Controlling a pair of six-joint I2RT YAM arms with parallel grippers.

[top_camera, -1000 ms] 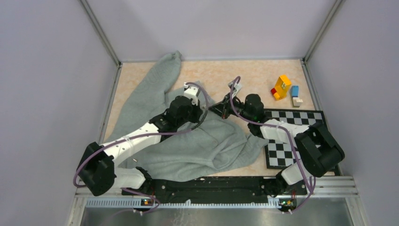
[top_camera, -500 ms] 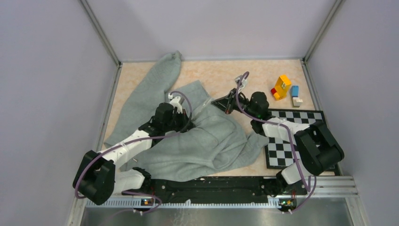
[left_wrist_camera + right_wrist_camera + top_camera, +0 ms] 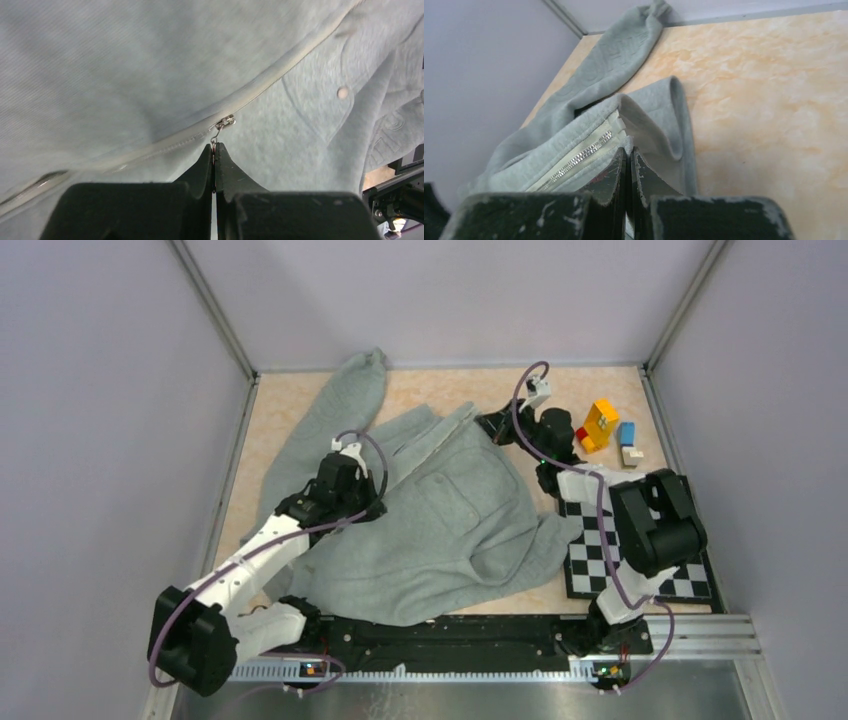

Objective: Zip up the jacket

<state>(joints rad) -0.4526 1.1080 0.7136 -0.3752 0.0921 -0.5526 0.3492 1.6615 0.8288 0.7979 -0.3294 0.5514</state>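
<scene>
My right gripper should keep holding the jacket's edge [image 3: 470,412] until the slider gets to the top of the zipper, because the zipper [image 3: 430,452] runs tight from that edge to the zipper pull.
The light grey jacket [image 3: 450,520] lies spread over the middle of the table, one sleeve [image 3: 350,390] reaching the back left corner. Its white zipper [image 3: 425,445] runs taut between my two grippers. My left gripper [image 3: 362,502] is shut on the small metal zipper pull [image 3: 215,139], just below the slider [image 3: 226,121]. My right gripper [image 3: 492,425] is shut on the jacket's edge [image 3: 626,142] at the end of the zipper tape [image 3: 579,160], at the back of the table. The jacket fills the left wrist view [image 3: 125,65].
A black and white checkerboard [image 3: 610,540] lies at the right, partly under the jacket's edge. A yellow and red toy block [image 3: 600,423] and a blue and white one [image 3: 628,440] stand at the back right. Grey walls enclose the table.
My right gripper has moved toward the back right, pulling the jacket's end with it. My left gripper has moved left and nearer. The jacket front is now stretched flatter and the zipper line is taut.
</scene>
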